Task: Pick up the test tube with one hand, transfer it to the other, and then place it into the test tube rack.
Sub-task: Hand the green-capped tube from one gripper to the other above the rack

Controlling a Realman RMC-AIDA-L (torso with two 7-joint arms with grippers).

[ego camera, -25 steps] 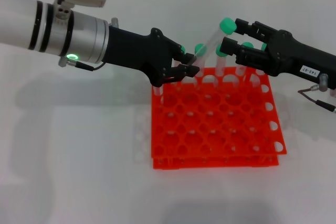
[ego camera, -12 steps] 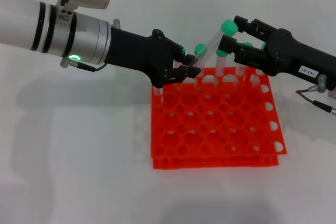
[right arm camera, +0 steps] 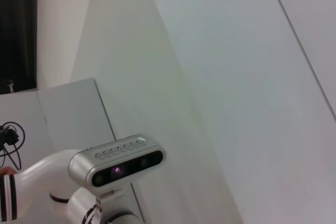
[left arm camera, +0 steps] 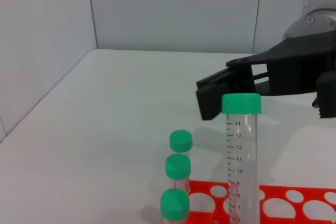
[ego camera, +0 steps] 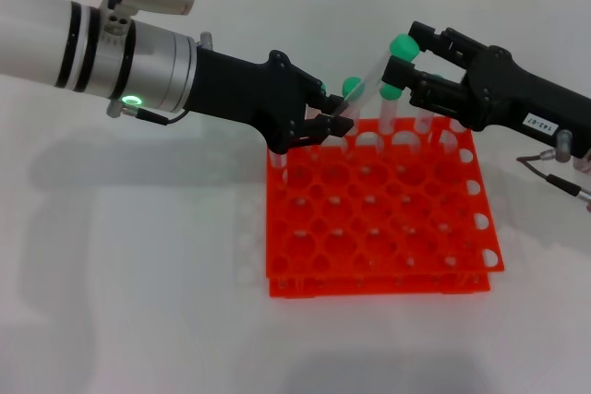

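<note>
My left gripper holds the test tube's lower end (ego camera: 348,108), which must go into the rack. So my right gripper should first grasp it by the green cap (ego camera: 404,47).
My left gripper (ego camera: 334,117), black and unlabelled, is shut on the lower end of the test tube (ego camera: 374,77). It holds the tube tilted above the back edge of the orange-red rack (ego camera: 388,228). The tube's green cap (ego camera: 402,45) points up to the right. My right gripper (ego camera: 406,50), with the white label, is open, with one finger on either side of the cap. In the left wrist view the tube (left arm camera: 241,161) stands in front, with the right gripper's fingers (left arm camera: 215,95) behind its cap.
Five other green-capped tubes (ego camera: 352,88) stand in the rack's back row, and three of them also show in the left wrist view (left arm camera: 177,166). The right wrist view shows only a wall and the robot's left arm with its wrist camera (right arm camera: 123,161). The rack sits on the white table (ego camera: 138,274).
My right gripper has moved slightly left, toward the tube's cap. The left gripper and the tube have stayed almost still.
</note>
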